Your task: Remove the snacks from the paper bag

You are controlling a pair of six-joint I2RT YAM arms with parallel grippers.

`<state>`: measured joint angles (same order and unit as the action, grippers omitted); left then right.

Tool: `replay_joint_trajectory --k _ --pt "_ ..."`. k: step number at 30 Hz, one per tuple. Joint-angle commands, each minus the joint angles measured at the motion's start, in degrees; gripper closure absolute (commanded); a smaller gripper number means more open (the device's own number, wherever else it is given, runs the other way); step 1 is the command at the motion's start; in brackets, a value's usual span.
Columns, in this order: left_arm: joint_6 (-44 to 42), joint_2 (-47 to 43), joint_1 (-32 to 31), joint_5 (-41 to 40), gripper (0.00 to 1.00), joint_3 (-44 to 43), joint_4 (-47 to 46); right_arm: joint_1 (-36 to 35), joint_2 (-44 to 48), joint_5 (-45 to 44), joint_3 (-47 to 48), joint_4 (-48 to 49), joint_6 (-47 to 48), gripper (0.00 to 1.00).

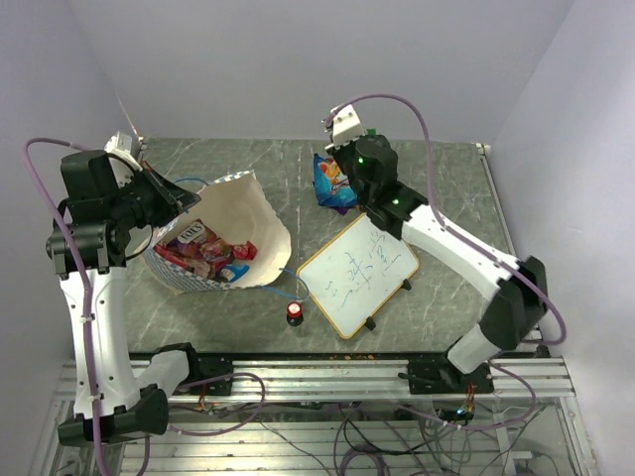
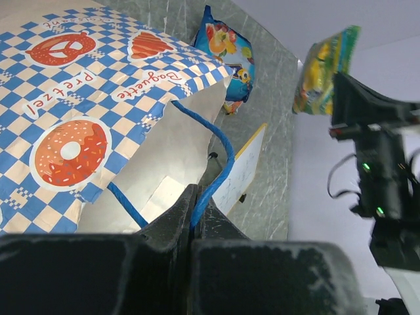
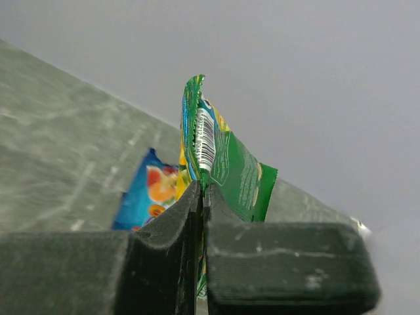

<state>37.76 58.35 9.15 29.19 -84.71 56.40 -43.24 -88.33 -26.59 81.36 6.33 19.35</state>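
Observation:
The green packet (image 3: pixel 233 161) is clear of the paper bag and above the blue-and-orange packet (image 1: pixel 333 185), so my right gripper goes on down before it lets go of it there.
The paper bag (image 1: pixel 243 208) lies on its side at the left, its mouth open toward the near edge, with several snacks (image 1: pixel 203 250) inside. My left gripper (image 1: pixel 177 198) is shut on the bag's blue cord handle (image 2: pixel 220 167) at the upper rim, and its closed tips show in the left wrist view (image 2: pixel 195 197). My right gripper (image 3: pixel 202 190) is shut on a green packet (image 3: pixel 226 161) and holds it in the air at the back centre (image 1: pixel 369 133). A blue-and-orange packet (image 1: pixel 331 178) lies on the table below it, over a purple one (image 1: pixel 343 205).
A wood-framed whiteboard (image 1: pixel 357 276) lies right of the bag. A small red-topped black knob (image 1: pixel 295 312) sits near the front edge. The second blue cord (image 1: pixel 288 283) trails from the bag mouth. Walls close the back and sides.

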Motion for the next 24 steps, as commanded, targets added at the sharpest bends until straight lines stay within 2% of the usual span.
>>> replay_joint_trajectory --k 1,12,24 --pt "-1.6 0.6 -0.4 1.5 0.93 -2.1 0.7 5.6 -6.1 -0.8 3.3 3.8 2.0 1.00" --pt "-4.2 2.5 -0.4 1.0 0.93 -5.7 3.4 9.8 -20.3 3.9 5.5 6.9 9.6 1.00" --pt "-6.2 4.0 -0.4 -0.2 0.93 -8.2 5.9 10.3 -30.9 6.5 7.1 8.5 7.8 1.00"
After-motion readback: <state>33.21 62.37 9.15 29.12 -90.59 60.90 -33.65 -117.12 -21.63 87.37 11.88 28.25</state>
